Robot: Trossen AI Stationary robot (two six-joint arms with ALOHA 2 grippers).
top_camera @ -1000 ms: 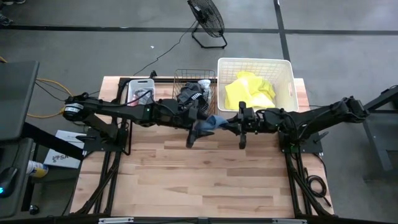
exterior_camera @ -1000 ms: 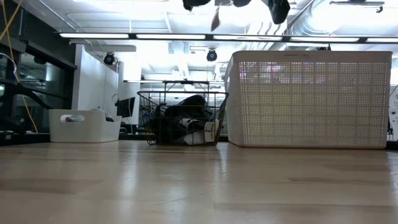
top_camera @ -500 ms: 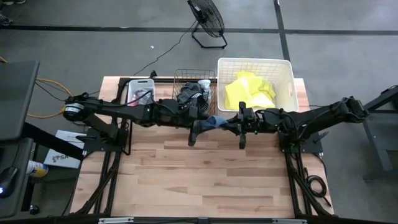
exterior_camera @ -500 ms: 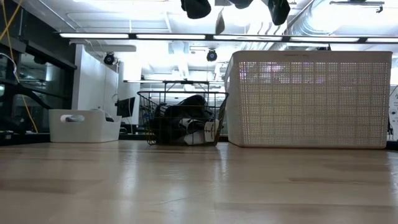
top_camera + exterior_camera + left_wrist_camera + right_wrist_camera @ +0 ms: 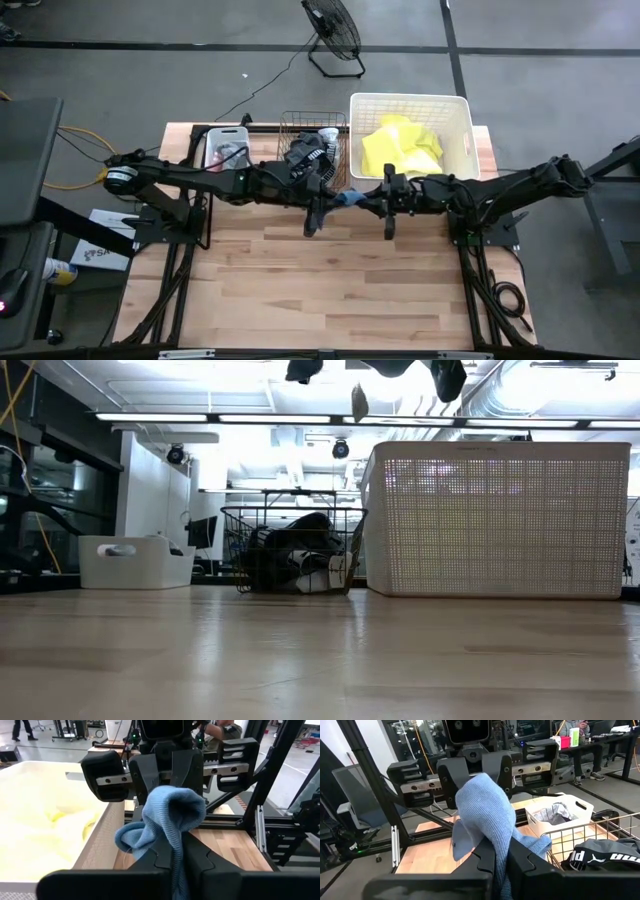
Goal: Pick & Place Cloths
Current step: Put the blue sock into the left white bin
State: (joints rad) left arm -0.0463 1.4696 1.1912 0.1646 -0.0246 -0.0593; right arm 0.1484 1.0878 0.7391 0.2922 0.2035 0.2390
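Note:
The grey-blue cloth is pinched by both grippers, so next my right gripper lets go before my left gripper takes the cloth to the small white tub on its side.
A grey-blue knitted cloth hangs in the air between my two grippers, above the table's far half and in front of the wire basket. My left gripper reaches in from the left and is shut on it. My right gripper reaches in from the right, facing the left one, and is also shut on it. In each wrist view the cloth bulges up in a rounded fold between the two grippers. In the low view a small tip of it dangles below them. My left gripper pinches one end of the cloth between its two fingers, bunched in several layers. The fingers lie level and come from the table's left. The cloth is lifted clear of the table and arches slack toward the other gripper. My right gripper pinches the cloth's other end between its two fingers, also bunched. Its fingers lie level and come from the table's right. The cloth rises in a loose hump beyond the fingers, clear of the table.
At the far edge stand a large white tub with a neon-yellow cloth, a copper wire basket with black cloths, and a small white tub. The wooden tabletop spreads toward the near edge. A fan stands beyond the table.
My left gripper has shut on the grey-blue cloth without shifting. The cloth's loose part, which hung down and out to the left, is now gathered into a small bunch between the two grippers. My right gripper kept still and stayed shut.

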